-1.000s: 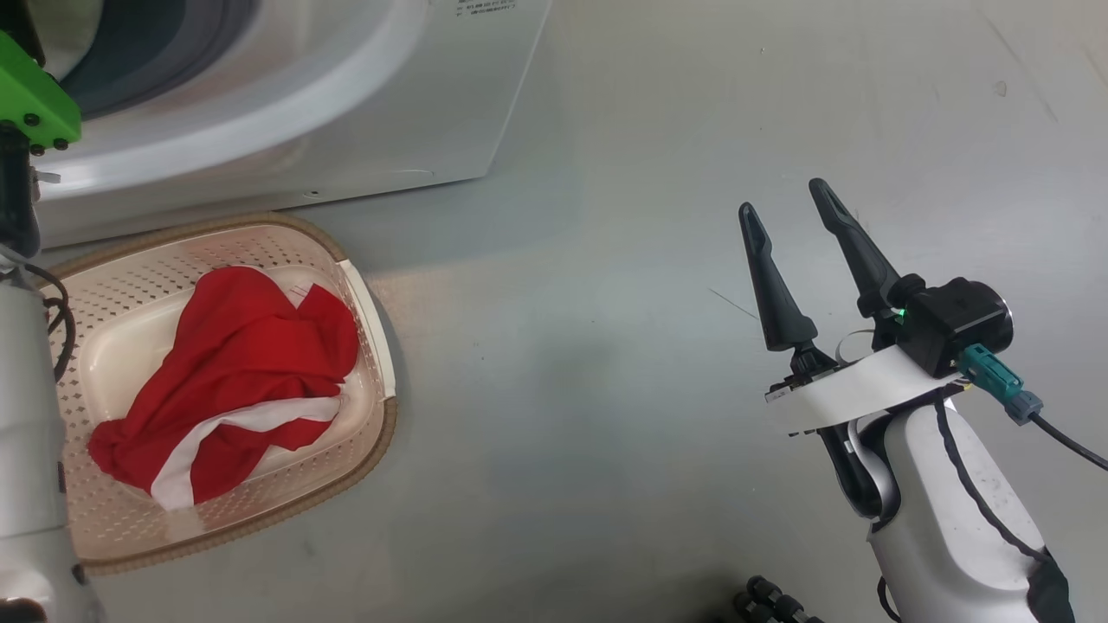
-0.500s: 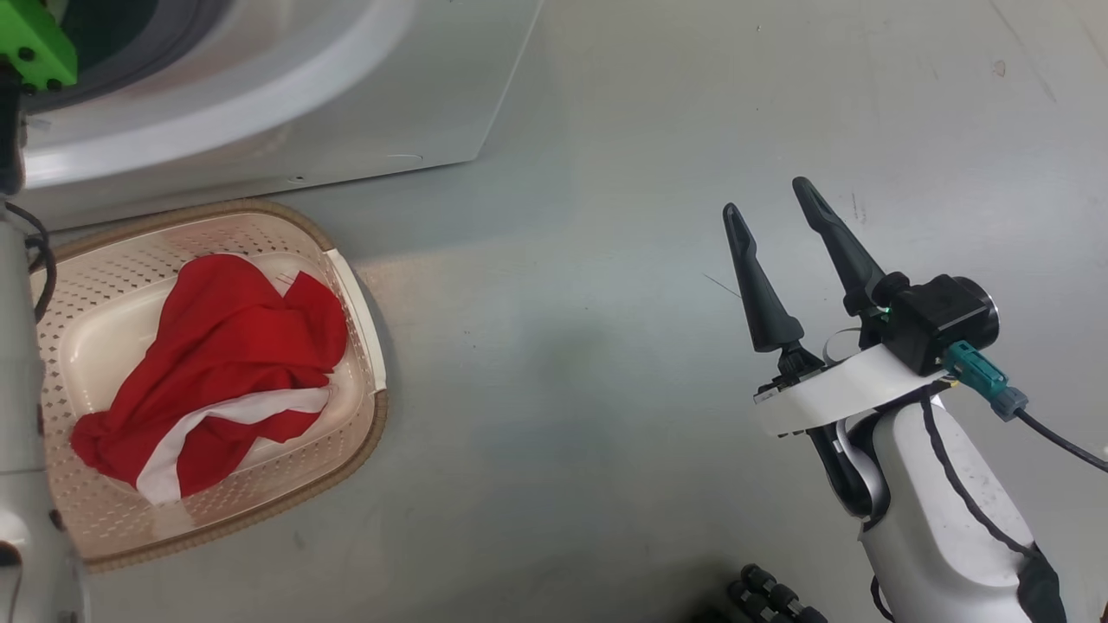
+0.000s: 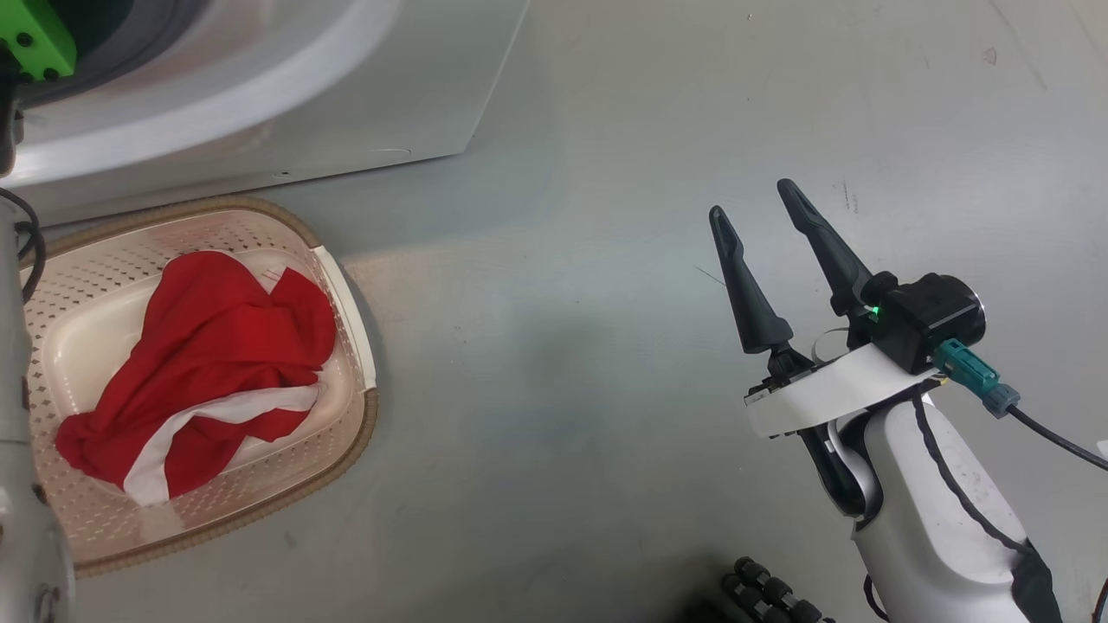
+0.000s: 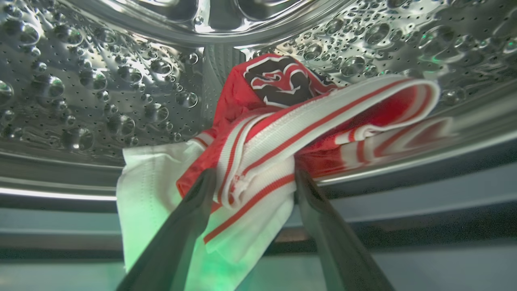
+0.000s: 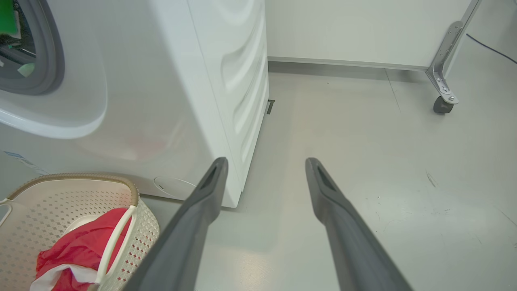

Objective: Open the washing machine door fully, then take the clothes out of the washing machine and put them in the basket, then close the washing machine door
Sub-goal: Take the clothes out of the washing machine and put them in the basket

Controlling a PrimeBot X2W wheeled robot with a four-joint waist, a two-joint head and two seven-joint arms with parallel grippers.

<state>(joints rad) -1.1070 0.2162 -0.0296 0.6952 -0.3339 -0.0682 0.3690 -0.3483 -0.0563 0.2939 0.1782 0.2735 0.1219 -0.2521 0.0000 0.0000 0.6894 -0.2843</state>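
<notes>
I expect the red garment (image 4: 237, 99) to open out long and stay hanging over the drum opening when I pull, because it lies bunched up behind its striped band (image 4: 310, 125).
My left gripper (image 4: 253, 176) is inside the washing machine's steel drum (image 4: 80, 93). It is open, its two fingers straddling the white-and-red striped band of the clothes (image 4: 282, 121), a red garment with a dark emblem. More red clothes (image 3: 208, 346) with a white stripe lie in the cream basket (image 3: 363, 424), on the floor before the white washing machine (image 3: 260, 112). My right gripper (image 3: 751, 198) hangs open and empty over bare floor, right of the basket; the right wrist view also has the right gripper (image 5: 266, 160) beside the machine's corner. The washing machine door is out of view.
The grey rubber ring of the drum mouth (image 5: 52, 60) is at the upper left of the right wrist view. A metal frame leg on a caster (image 5: 442, 105) stands at the far right by the wall. My pale left forearm (image 3: 17, 484) runs along the basket's left side.
The head camera has shifted, so the basket and machine sit further left in the picture. The right gripper keeps its open pose. The clothes in the basket lie as before.
</notes>
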